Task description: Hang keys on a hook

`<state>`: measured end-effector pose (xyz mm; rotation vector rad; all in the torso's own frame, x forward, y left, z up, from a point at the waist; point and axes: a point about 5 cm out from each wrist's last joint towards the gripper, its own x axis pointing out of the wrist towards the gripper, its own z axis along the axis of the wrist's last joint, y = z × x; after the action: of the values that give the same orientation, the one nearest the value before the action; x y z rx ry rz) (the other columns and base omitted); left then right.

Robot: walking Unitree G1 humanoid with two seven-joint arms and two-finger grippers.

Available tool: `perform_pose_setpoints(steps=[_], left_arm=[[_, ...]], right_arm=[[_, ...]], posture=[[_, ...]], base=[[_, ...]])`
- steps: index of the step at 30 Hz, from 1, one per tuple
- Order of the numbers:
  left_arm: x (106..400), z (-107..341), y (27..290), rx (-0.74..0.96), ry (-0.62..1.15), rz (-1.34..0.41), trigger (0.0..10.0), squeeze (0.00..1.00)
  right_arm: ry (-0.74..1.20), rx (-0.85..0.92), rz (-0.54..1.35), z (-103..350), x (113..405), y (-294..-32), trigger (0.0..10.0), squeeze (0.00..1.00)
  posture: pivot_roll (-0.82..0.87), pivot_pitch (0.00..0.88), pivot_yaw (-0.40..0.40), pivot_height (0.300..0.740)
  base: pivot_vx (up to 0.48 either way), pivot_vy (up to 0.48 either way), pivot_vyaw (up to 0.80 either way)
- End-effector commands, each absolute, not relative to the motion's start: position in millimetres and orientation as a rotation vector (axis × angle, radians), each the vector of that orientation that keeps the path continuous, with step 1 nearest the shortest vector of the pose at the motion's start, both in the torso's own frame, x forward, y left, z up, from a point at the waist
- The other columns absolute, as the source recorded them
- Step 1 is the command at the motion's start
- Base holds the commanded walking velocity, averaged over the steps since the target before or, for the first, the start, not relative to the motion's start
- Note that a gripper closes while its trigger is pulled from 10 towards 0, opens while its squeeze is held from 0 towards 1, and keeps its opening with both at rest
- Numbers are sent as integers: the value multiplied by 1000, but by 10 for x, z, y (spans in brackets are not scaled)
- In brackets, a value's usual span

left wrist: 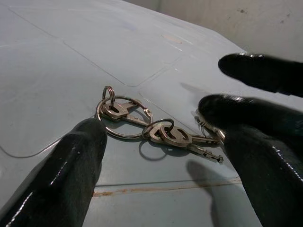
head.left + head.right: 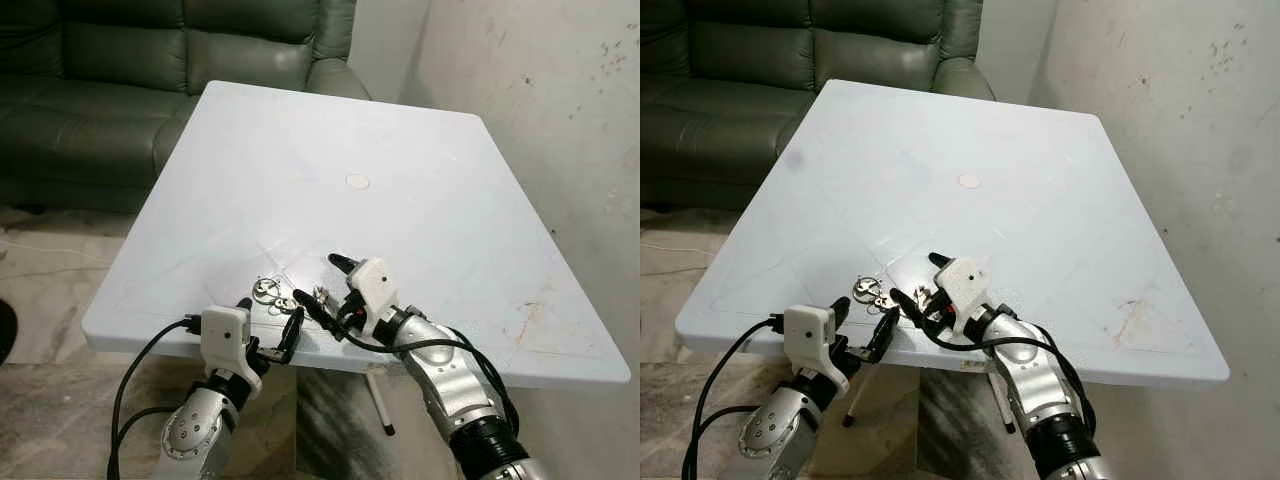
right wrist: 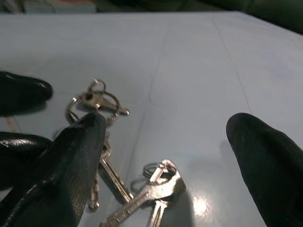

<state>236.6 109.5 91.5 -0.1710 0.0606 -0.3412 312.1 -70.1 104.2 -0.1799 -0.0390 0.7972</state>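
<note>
I can see that white table shows [image 3: 129,147] between the small ring and the big ring, so the small ring's keys [image 3: 164,187] will come up alone when I lift them.
A bunch of silver keys [image 2: 318,296] on linked rings [image 1: 124,118] lies flat on the white table [image 2: 330,130], close to its near edge. My left gripper [image 2: 270,318] comes in from below the edge. It is open, with one finger [image 1: 71,175] beside the big ring and the other past the key blades. My right gripper [image 2: 325,283] is open too and lies low over the table from the right. Its lower finger [image 3: 71,161] rests at the keys [image 3: 161,185], and its upper finger [image 2: 341,262] points away over the table.
A small white round disc [image 2: 357,181] sits near the table's middle. A dark green sofa [image 2: 120,70] stands behind the table on the left. A stained wall [image 2: 560,90] runs along the right side. Tiled floor [image 2: 50,270] lies to the left below the table.
</note>
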Motion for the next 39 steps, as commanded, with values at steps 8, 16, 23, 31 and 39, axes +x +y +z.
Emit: perform_pose_setpoints(steps=[8, 16, 23, 31, 39], left_arm=[[2355, 920, 1058, -173, 72, -348, 10000, 0], [2345, 922, 1055, -176, 74, -346, 10000, 0], [2343, 921, 1054, -175, 76, -345, 10000, 0], [2334, 924, 1061, -177, 77, -342, 10000, 0], [2333, 931, 1063, -178, 77, -341, 10000, 0]], right_arm=[[0, -238, 756, 990, 3137, -726, 10000, 0], [0, -280, 719, 976, 3140, -722, 0, 0], [11, -278, 724, 964, 3139, -726, 0, 0], [4, -289, 734, 966, 3125, -746, 0, 0], [4, -271, 777, 950, 3068, -692, 0, 0]], posture=[[104, 108, -144, 740], [103, 114, -145, 740], [102, 117, -143, 740], [101, 123, -143, 740], [100, 129, -142, 740]], base=[[0, 0, 0], [0, 0, 0], [0, 0, 0], [0, 0, 0], [0, 0, 0]])
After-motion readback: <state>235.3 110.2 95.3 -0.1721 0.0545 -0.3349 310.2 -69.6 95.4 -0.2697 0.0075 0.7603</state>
